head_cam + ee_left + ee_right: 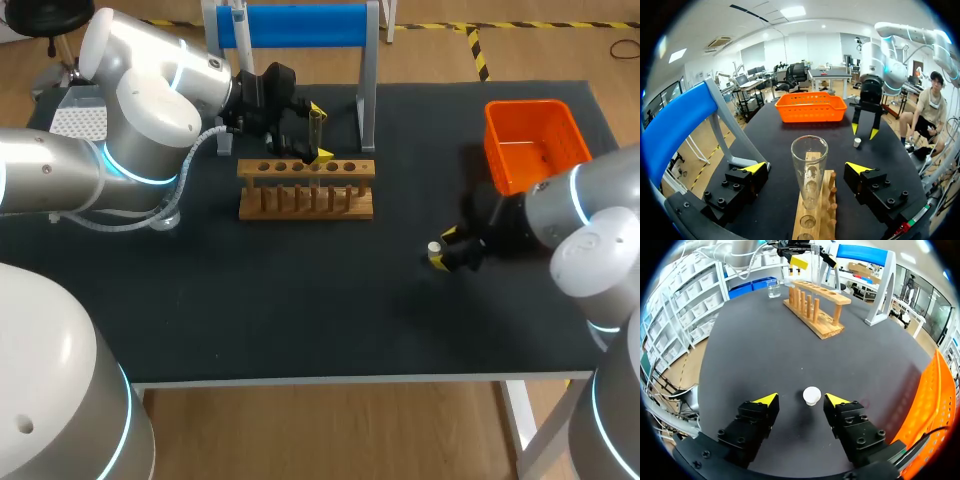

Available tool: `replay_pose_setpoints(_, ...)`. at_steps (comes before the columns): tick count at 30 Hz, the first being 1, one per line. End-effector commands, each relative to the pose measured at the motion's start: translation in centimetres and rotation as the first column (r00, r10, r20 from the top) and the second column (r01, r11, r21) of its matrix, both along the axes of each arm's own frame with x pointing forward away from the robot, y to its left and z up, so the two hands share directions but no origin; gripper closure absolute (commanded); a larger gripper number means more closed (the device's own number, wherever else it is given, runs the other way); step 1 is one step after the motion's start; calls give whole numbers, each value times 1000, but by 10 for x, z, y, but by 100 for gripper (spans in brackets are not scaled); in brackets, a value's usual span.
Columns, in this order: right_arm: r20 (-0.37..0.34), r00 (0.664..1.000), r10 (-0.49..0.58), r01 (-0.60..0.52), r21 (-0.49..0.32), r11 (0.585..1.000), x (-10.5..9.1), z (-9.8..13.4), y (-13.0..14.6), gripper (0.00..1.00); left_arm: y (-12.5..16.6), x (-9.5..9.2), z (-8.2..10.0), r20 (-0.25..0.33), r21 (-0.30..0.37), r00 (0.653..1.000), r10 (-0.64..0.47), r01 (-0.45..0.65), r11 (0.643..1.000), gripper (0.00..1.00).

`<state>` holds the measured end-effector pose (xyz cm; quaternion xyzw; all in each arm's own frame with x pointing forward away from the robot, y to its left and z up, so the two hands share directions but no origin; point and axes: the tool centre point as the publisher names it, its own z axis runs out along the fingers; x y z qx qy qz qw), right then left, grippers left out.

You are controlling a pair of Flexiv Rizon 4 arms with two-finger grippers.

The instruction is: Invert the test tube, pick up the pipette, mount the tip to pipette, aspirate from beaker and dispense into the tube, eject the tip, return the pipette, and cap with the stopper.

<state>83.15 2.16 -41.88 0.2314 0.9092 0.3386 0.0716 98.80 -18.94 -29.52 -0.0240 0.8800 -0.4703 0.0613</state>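
Note:
My gripper will push in the white stopper point(434, 247), and the stopper will stay seated with its broad round top point(812, 393) above the glass, because it gets narrower below that top.
A clear glass test tube point(809, 167) stands upright, mouth up, in the wooden rack point(816, 215). My left gripper point(806, 168) is open around it, with a gap between each finger and the glass. In the head view that gripper point(320, 132) sits over the rack point(305, 190), behind its middle. A small white stopper point(811, 395) rests on the black table between the fingers of my right gripper point(801, 400), which is open and lowered close to the mat, touching the stopper on neither side. From above, the stopper point(434, 248) lies at the table's right middle.
An orange basket point(535, 145) stands at the back right, just behind my right arm. The blue pipette stand point(300, 25) rises behind the rack, with a white pipette point(238, 20) on it. A glass beaker point(773, 288) sits left of the rack.

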Motion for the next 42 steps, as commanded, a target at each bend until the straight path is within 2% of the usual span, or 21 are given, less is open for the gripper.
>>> replay_pose_setpoints(1,-1,1000,-4,4,-8,1000,4,-4,5,43,0,1,0,-3,2,1000,-2,2,1000,0)
replay_pose_setpoints(21,-2,1000,-15,15,-23,1000,15,-11,8,44,0,1,0,-3,2,1000,-2,2,1000,0)
replay_pose_setpoints(32,-3,1000,-19,19,-23,1000,15,-12,10,51,0,1,0,-3,2,1000,-2,2,1000,0)
replay_pose_setpoints(42,-6,1000,-20,20,-28,999,15,-13,11,54,0,1,0,-3,2,1000,-2,2,1000,0)
